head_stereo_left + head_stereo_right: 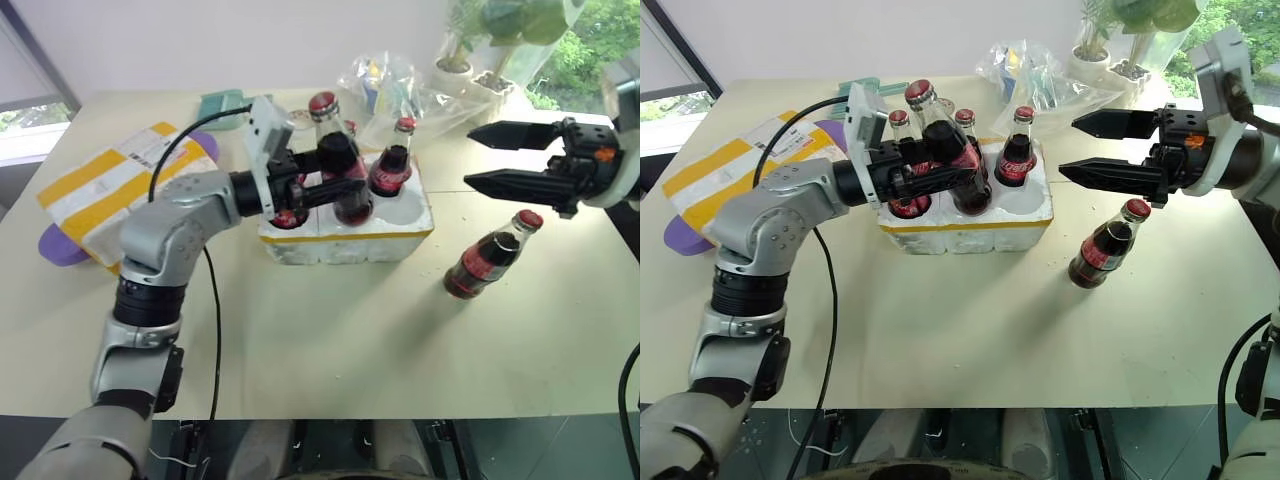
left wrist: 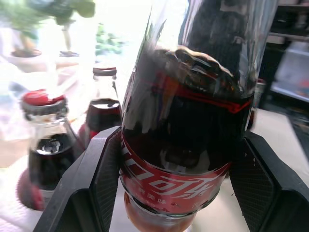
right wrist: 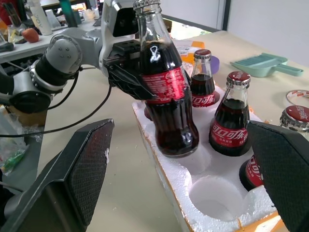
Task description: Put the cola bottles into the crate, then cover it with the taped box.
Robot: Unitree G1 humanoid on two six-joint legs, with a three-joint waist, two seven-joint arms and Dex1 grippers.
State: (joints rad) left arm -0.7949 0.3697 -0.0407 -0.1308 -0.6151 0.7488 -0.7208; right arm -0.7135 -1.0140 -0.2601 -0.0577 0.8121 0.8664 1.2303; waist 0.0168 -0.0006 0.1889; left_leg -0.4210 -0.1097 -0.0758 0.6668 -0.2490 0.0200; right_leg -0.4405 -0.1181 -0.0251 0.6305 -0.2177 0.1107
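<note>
I should keep lowering my left gripper, as the held bottle's base (image 3: 179, 146) is nearly upright over the crate's front middle well (image 3: 197, 162), until the bottle sits inside, and then release it.
My left gripper (image 1: 325, 182) is shut on a cola bottle (image 1: 335, 150), which it holds nearly upright with its base at the top of the white crate (image 1: 345, 243). In the left wrist view the pads (image 2: 96, 183) press both sides of its red label (image 2: 169, 186). Several other cola bottles (image 1: 392, 162) stand in the crate's wells, and a front right well (image 3: 217, 198) is empty. To the right, another cola bottle (image 1: 490, 257) stands on the table. My right gripper (image 1: 470, 157) hangs open above and just behind it, pointing at the crate. The taped box (image 1: 110, 185) lies at the far left.
A teal dustpan (image 1: 225, 105) lies behind the crate. A clear plastic bag (image 1: 390, 85) and potted plants (image 1: 460, 50) stand at the back right. The table's (image 1: 330, 350) front part is bare up to its near edge.
</note>
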